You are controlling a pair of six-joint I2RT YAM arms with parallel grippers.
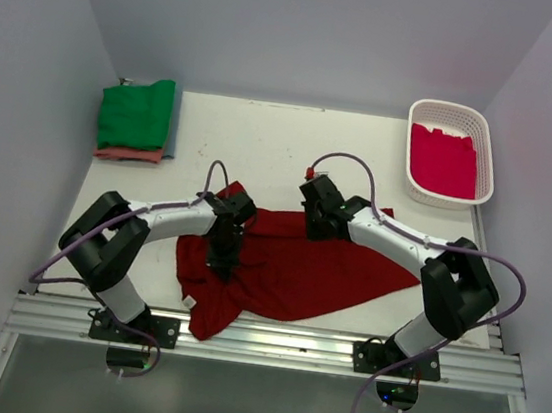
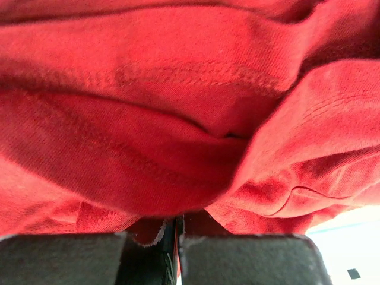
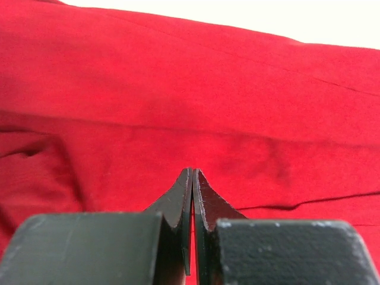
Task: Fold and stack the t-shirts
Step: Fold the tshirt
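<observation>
The dark red t-shirt's near corner [image 1: 207, 323] sticks out over the front rail, so my left gripper should help move the t-shirt toward the table's far side [image 1: 262, 154] before the folding starts.
A large dark red t-shirt [image 1: 298, 270] lies crumpled across the near middle of the table. My left gripper [image 1: 222, 260] points down into its left part and is shut on a bunch of that cloth; in the left wrist view the cloth [image 2: 178, 119] folds over the closed jaws of the gripper [image 2: 178, 228]. My right gripper [image 1: 316, 222] is at the shirt's far edge, shut, with its tips [image 3: 193, 172] pressed together just over flat red cloth [image 3: 178, 89]; no cloth shows between them. A crimson-pink t-shirt [image 1: 445, 162] lies in the basket.
A white lattice basket [image 1: 456, 110] stands at the back right. A folded stack sits at the back left: green shirt [image 1: 136, 114] on top, salmon-pink [image 1: 126, 154] and bluish [image 1: 172, 123] edges beneath. Grey walls close in both sides.
</observation>
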